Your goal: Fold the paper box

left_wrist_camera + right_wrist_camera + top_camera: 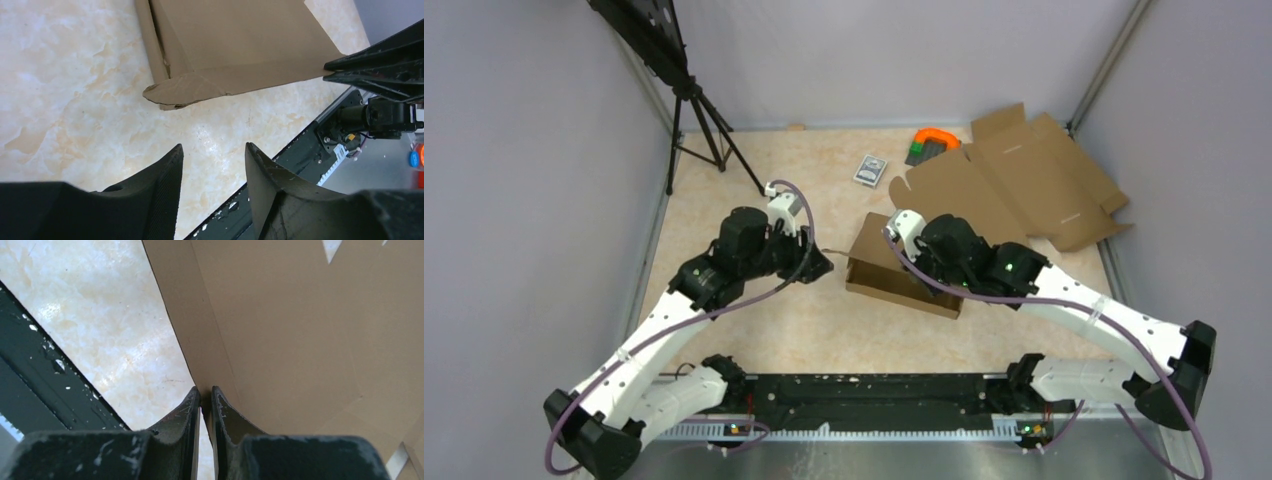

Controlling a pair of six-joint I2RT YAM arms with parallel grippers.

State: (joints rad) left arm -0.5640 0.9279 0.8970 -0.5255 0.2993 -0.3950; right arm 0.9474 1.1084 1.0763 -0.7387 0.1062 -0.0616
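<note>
The lid's corner tab (172, 91) pokes out past the side of the box. I should lower the lid and let go of it with my right gripper before my left gripper folds the tab in.
The paper box (886, 262) is a shallow brown cardboard mailer, partly formed, lying mid-table. In the left wrist view its crumpled near corner (172, 92) faces my left gripper (214, 150), which stands open over bare table a short way off, with nothing between its fingers. In the top view the left gripper (821, 266) sits just left of the box. My right gripper (206, 392) is shut on the edge of the box's lid flap (200, 340), the cardboard pinched between its fingers. From above, the right gripper (924, 283) is over the box's right part.
A flat brown cardboard blank (1024, 180) lies spread at the back right. A small grey card pack (870, 169) and an orange and green object (934, 143) sit near the back. A tripod (699, 110) stands at the back left. A black rail (874, 390) runs along the near edge.
</note>
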